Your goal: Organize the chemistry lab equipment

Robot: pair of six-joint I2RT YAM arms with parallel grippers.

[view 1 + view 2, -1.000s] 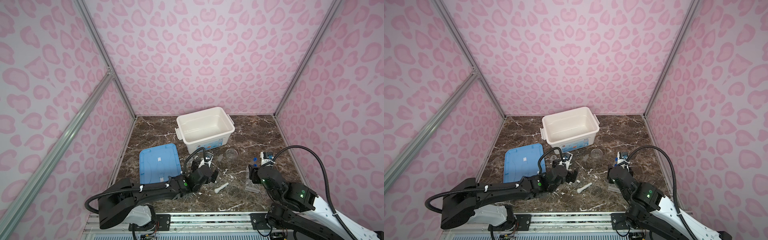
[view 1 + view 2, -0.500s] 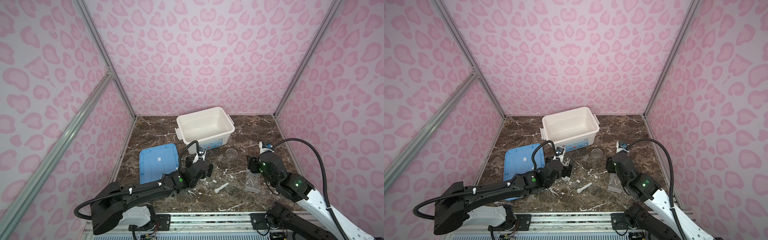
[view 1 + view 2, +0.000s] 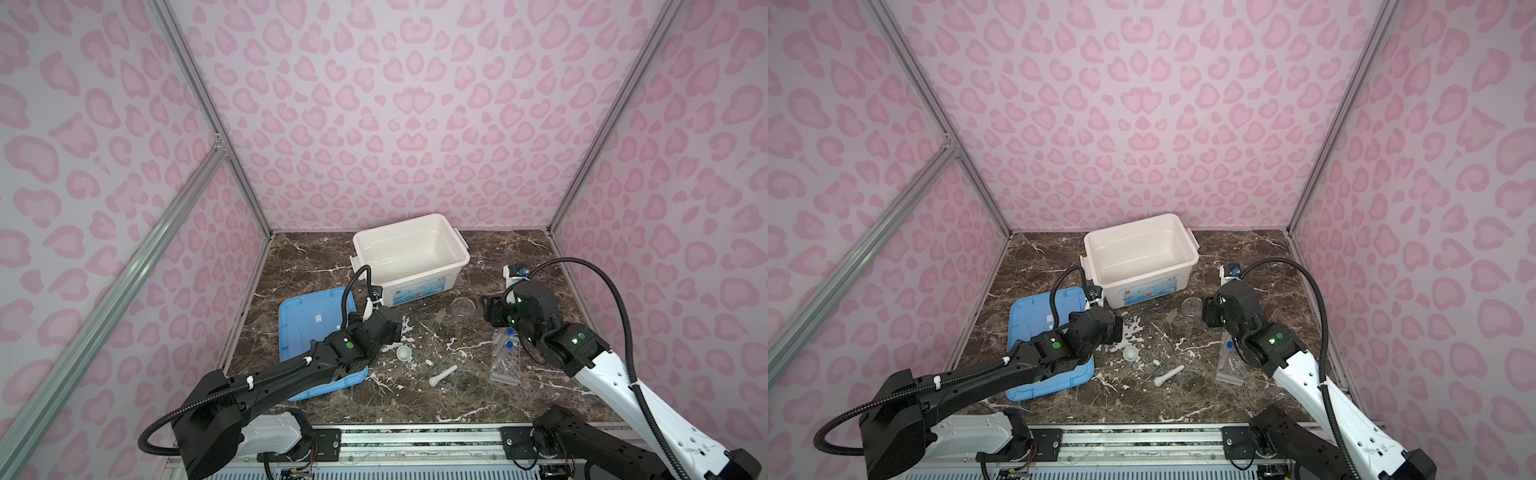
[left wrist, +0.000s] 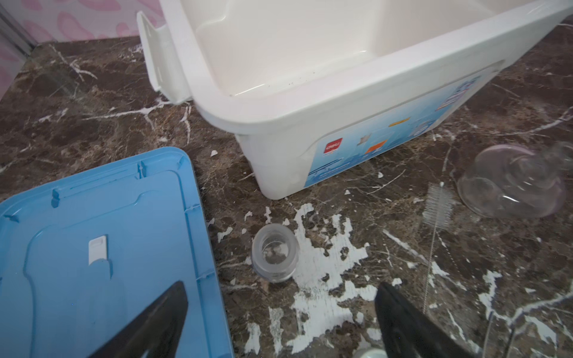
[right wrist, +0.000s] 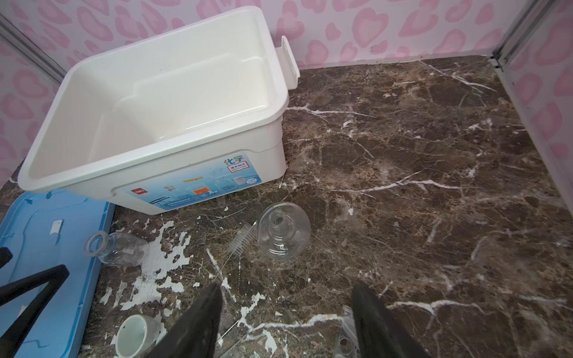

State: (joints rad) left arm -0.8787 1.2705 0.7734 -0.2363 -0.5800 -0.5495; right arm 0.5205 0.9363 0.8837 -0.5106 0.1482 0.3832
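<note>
I should first use my left gripper to push the white bin back at its near rim corner (image 4: 238,117), because the white bin stands close behind the small clear beaker (image 4: 275,253).
A small clear beaker (image 4: 274,252) stands upright by the blue lid, just ahead of my open, empty left gripper (image 4: 279,310) (image 3: 397,328). The white mortar bowl (image 3: 404,354) (image 5: 136,336) and the white pestle (image 3: 442,375) rest on the marble at the centre front. To their right is the clear tube rack (image 3: 505,361), holding blue-capped test tubes (image 3: 509,337). A round clear flask with a narrow neck stands ahead of my right gripper (image 5: 286,310) (image 3: 490,311), which is open and empty, beyond the rack.
The open white bin (image 3: 457,266) stands at the back centre. Its blue lid (image 3: 307,332) lies flat to the left, partly under my left arm. A thin bristle brush (image 4: 437,206) lies between the beaker and the flask. Pink walls close in the back and sides.
My right gripper has moved from over the rack towards the back, nearer the round flask. My left gripper has drawn back to the left, uncovering the mortar bowl.
</note>
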